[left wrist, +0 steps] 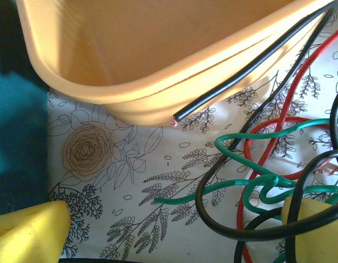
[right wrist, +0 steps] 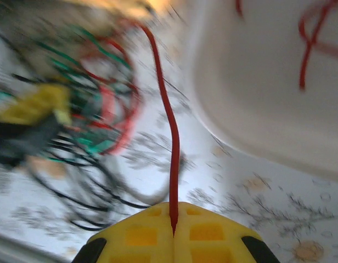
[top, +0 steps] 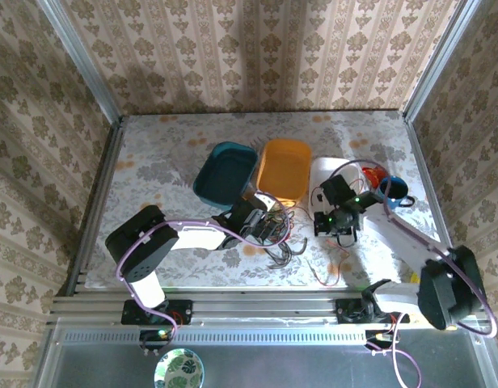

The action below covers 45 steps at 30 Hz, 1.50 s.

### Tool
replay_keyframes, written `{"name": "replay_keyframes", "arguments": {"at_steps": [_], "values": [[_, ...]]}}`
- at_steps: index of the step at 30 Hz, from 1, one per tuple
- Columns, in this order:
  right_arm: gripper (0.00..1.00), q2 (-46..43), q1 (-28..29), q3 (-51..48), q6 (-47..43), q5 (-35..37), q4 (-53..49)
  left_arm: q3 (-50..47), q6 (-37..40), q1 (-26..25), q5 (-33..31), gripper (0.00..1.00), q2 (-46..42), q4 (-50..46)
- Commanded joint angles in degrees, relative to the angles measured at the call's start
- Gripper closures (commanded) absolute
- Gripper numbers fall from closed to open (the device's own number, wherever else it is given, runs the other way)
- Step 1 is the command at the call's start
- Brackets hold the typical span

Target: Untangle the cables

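Observation:
The robot's right gripper should swing back over the white bin (top: 320, 171) and put the cable inside, because the red cable's loose length (top: 339, 265) trails in front of the white bin.
The cables (top: 277, 236) lie in a red, black and green tangle on the flowered table (top: 152, 162), in front of the orange bin. My left gripper (top: 261, 222) sits at the tangle's left edge. It is open, its yellow fingers (left wrist: 26, 233) far apart, with green cable (left wrist: 251, 183), black cable (left wrist: 235, 87) and red cable (left wrist: 289, 98) loops lying between them and over the right finger. My right gripper (top: 334, 225) (right wrist: 173, 219) is shut on one red cable (right wrist: 172, 164), which runs straight from its pads back to the blurred tangle (right wrist: 86, 109).
A teal bin (top: 225, 171), an orange bin (top: 285, 166) and a white bin (top: 334, 174) stand in a row behind the tangle. The white bin (right wrist: 268, 82) holds red cables (right wrist: 306, 49). A blue cup (top: 394, 192) stands at the right. The held red cable's tail (top: 326, 275) lies near the front edge.

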Motion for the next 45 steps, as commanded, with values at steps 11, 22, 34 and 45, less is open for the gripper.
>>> {"name": "replay_keyframes", "arguments": {"at_steps": [11,22,34,45], "values": [[1.00,-2.9,-1.8,21.3,-3.6,5.0,6.2,0.5,-0.3,0.2,0.0,0.00,1.0,-2.2],[1.00,-4.4,-10.3,19.5,-2.1,13.7,16.7,0.2,-0.5,0.2,-0.2,0.00,0.7,-2.1],[1.00,-4.5,-14.1,-1.8,7.1,14.0,28.7,0.7,0.0,0.1,0.7,0.00,1.3,-2.1],[1.00,2.8,-15.4,-2.4,9.6,8.7,31.9,0.6,0.1,0.1,1.0,0.00,1.0,-2.4]]}}
